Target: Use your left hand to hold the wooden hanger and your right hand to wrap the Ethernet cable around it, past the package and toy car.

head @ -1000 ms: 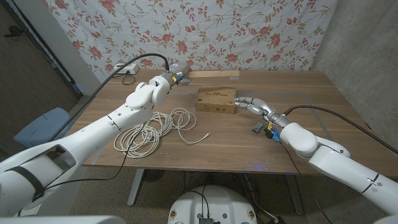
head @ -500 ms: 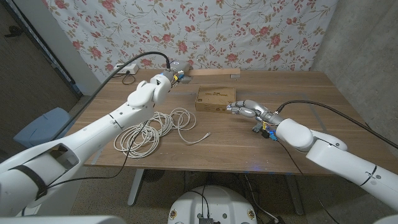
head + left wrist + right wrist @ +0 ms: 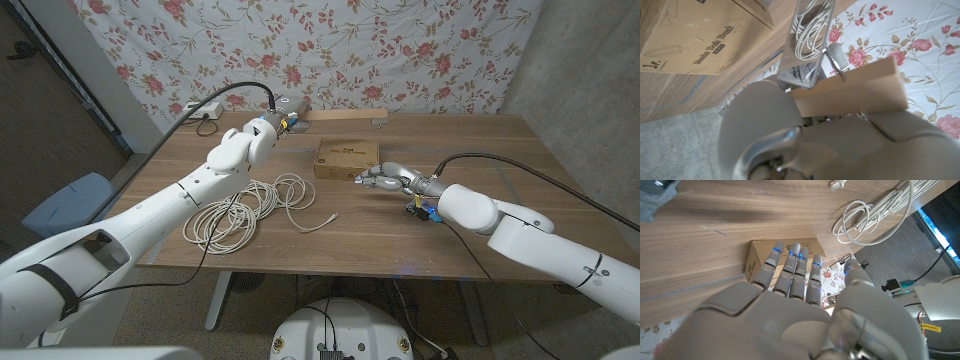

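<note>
The loops [image 3: 290,190] lie loosely spread, so the Ethernet cable should feed out while its coil stays in place when I carry the plug [image 3: 334,217] to the wooden hanger.
The wooden hanger [image 3: 342,117] lies along the table's far edge. My left hand [image 3: 262,131] reaches to its left end and holds it; the left wrist view has the wood [image 3: 850,92] right at that hand [image 3: 790,145]. White Ethernet cable [image 3: 240,208] is coiled at front left, and its plug [image 3: 327,221] trails to the right. My right hand [image 3: 385,178] hovers open, fingers stretched, just in front of the cardboard package [image 3: 347,159]. The toy car [image 3: 421,208] sits partly hidden behind my right wrist. The right wrist view shows my fingers [image 3: 790,270] pointing at the package [image 3: 758,256], with the cable [image 3: 880,210] off to the upper right.
A white power strip [image 3: 206,112] lies at the far left corner. A floral cloth hangs behind the table. A blue seat [image 3: 60,205] stands off the left edge. Bare wood [image 3: 480,150] spreads to the right of the package.
My right hand has slid left along the front of the package, away from the toy car and nearer the cable. The left hand has stayed at the hanger.
</note>
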You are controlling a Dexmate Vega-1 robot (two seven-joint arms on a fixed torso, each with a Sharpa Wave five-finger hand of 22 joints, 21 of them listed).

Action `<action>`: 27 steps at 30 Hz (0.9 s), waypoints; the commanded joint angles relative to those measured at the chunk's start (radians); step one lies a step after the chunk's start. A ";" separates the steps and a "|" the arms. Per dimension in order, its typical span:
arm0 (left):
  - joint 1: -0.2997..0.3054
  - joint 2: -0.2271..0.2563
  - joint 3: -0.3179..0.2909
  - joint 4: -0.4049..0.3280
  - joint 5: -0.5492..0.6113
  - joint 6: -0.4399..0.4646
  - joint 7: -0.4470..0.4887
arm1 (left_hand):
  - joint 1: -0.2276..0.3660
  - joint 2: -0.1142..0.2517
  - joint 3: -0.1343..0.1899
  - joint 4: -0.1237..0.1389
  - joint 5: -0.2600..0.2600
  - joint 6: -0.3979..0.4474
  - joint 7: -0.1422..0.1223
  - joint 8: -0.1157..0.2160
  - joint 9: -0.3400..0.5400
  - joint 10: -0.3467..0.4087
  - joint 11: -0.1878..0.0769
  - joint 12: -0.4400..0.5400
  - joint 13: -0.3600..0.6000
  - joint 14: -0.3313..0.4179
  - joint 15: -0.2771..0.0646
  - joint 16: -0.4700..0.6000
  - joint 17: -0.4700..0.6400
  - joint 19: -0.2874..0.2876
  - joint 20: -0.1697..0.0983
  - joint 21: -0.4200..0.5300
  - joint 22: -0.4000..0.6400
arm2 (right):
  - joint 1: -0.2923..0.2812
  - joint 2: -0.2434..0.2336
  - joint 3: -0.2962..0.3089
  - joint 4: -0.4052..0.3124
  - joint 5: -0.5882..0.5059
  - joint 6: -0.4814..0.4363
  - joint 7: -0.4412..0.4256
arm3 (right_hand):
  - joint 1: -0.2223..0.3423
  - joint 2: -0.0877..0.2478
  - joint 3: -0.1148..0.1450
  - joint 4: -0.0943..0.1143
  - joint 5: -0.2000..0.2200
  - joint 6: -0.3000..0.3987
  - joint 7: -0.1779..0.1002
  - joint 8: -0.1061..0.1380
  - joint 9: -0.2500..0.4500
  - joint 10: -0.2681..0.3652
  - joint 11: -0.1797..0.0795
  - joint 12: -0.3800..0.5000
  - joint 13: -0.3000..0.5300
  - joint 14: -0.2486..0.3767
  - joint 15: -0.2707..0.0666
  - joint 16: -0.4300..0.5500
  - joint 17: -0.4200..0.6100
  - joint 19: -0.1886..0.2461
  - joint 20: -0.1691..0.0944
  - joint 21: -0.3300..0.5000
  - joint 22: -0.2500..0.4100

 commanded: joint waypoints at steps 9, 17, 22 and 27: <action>0.029 0.017 -0.020 -0.038 0.003 0.023 0.000 | 0.004 0.010 -0.001 0.006 0.010 0.008 0.002 0.010 0.003 0.007 0.000 -0.004 0.006 0.009 0.000 -0.004 0.002 -0.002 0.002 0.006 -0.003 | 0.135 0.034 -0.129 -0.014 -0.106 -0.011 0.153 | 0.065 0.004 0.012 -0.002 0.004 0.022 -0.009 -0.007 0.004 0.023 -0.005 0.012 0.010 0.039 -0.019 0.037 0.032 0.033 -0.006 0.012 0.001; 0.035 0.022 -0.024 -0.047 0.010 0.027 0.001 | 0.003 0.009 -0.001 0.006 0.013 0.012 0.002 0.009 0.000 0.007 0.001 -0.005 0.008 0.009 0.000 -0.004 0.002 -0.003 0.002 0.007 -0.005 | 0.178 0.070 -0.150 0.032 -0.060 0.023 0.234 | 0.042 0.000 -0.012 0.033 -0.005 0.053 0.004 -0.006 0.005 0.047 0.008 0.025 0.017 0.066 -0.014 0.065 0.062 0.041 -0.013 0.015 0.003; 0.040 0.026 -0.030 -0.049 0.009 0.023 0.007 | 0.003 0.008 -0.001 0.006 0.016 0.012 0.002 0.008 -0.001 0.008 0.001 -0.008 0.005 0.006 0.003 -0.007 -0.001 -0.003 0.002 0.008 -0.005 | 0.217 0.088 -0.182 0.036 -0.073 -0.003 0.285 | -0.011 -0.024 -0.048 0.058 -0.006 0.060 0.011 -0.012 0.005 0.047 0.021 0.028 0.023 0.070 -0.007 0.074 0.080 0.046 -0.014 0.017 0.004; 0.046 0.031 -0.035 -0.052 0.006 0.023 0.008 | 0.002 0.010 -0.001 0.006 0.018 0.012 0.004 0.007 -0.002 0.010 0.003 -0.011 0.001 0.007 0.003 -0.007 -0.003 -0.004 0.001 0.009 -0.006 | 0.252 0.110 -0.214 0.047 -0.087 -0.026 0.323 | -0.055 -0.040 -0.076 0.077 -0.001 0.048 0.017 -0.023 0.005 0.029 0.031 0.022 0.027 0.051 -0.001 0.073 0.095 0.041 -0.015 0.015 0.005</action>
